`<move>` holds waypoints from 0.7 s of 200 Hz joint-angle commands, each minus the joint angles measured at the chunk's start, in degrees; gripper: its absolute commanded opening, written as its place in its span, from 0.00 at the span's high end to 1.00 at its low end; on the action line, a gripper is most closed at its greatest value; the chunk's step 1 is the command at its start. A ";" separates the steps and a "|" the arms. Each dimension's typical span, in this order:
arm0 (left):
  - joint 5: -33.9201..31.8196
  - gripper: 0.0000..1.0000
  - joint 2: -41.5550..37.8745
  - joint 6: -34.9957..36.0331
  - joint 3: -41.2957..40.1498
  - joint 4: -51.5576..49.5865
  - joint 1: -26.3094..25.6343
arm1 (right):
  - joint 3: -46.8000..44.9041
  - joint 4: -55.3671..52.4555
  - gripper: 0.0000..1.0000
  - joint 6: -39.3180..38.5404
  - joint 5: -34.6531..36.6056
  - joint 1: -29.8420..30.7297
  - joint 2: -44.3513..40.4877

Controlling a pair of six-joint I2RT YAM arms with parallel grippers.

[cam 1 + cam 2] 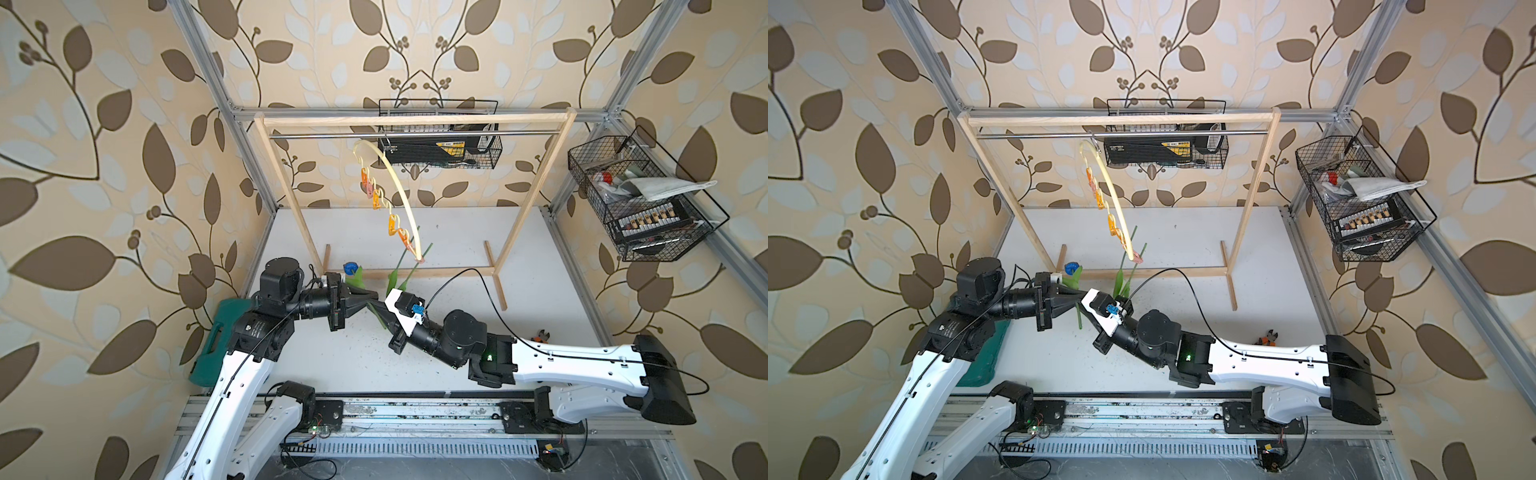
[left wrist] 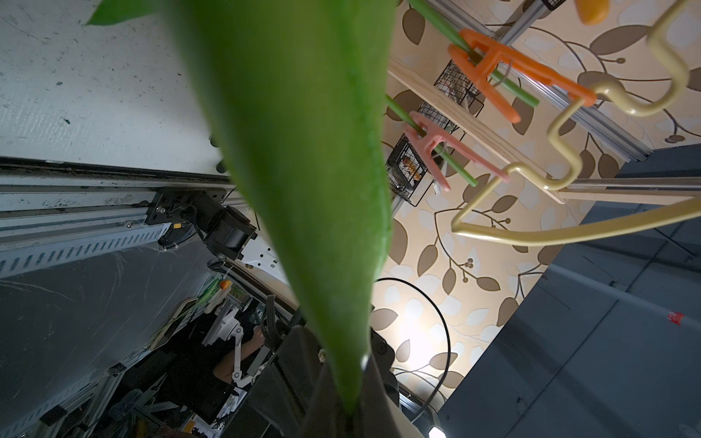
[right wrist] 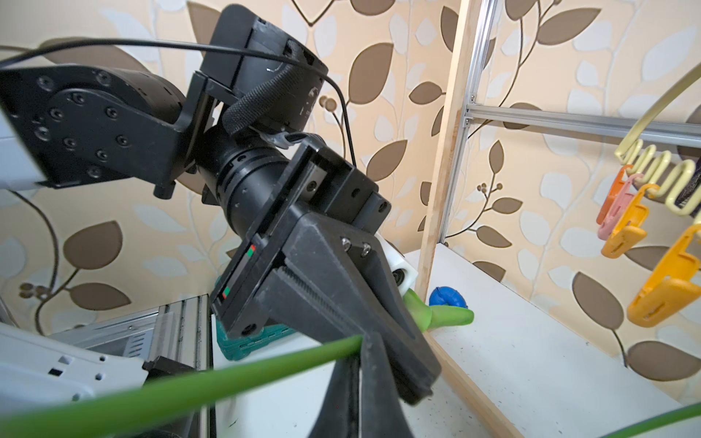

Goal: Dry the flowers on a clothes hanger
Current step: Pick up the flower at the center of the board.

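Observation:
I should regrip the stem (image 1: pixel 1080 319) with my right gripper to turn the flower around before I clip it, because the flower's blue head (image 1: pixel 350 268) points toward the rack and the stem's end points away.
The cream clothes hanger (image 1: pixel 401 187) hangs tilted from the rack's metal rod. Its orange clip (image 2: pixel 493 64) and pink clip (image 2: pixel 432 144) each pinch a green stem; both stems (image 1: pixel 409 270) slant down toward the table. The third of the flowers has a blue head (image 1: pixel 351 268) low by the rack's foot, also seen in the right wrist view (image 3: pixel 447 297). My left gripper (image 1: pixel 373 296) is shut on its broad green leaf (image 2: pixel 303 151). My right gripper (image 3: pixel 362 341), tip to tip with the left, is shut on its thin stem (image 3: pixel 227 375).
The wooden-framed rack (image 1: pixel 415 120) stands across the back of the white table. Wire baskets hang on the back wall (image 1: pixel 440 141) and the right wall (image 1: pixel 644 199). A green case (image 1: pixel 212 340) lies at the left edge and small pliers (image 1: pixel 540 336) at the right.

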 commanded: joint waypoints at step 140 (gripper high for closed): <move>2.82 1.00 0.43 0.02 0.80 3.41 -1.17 | 2.58 2.47 0.87 2.48 -3.19 0.10 0.16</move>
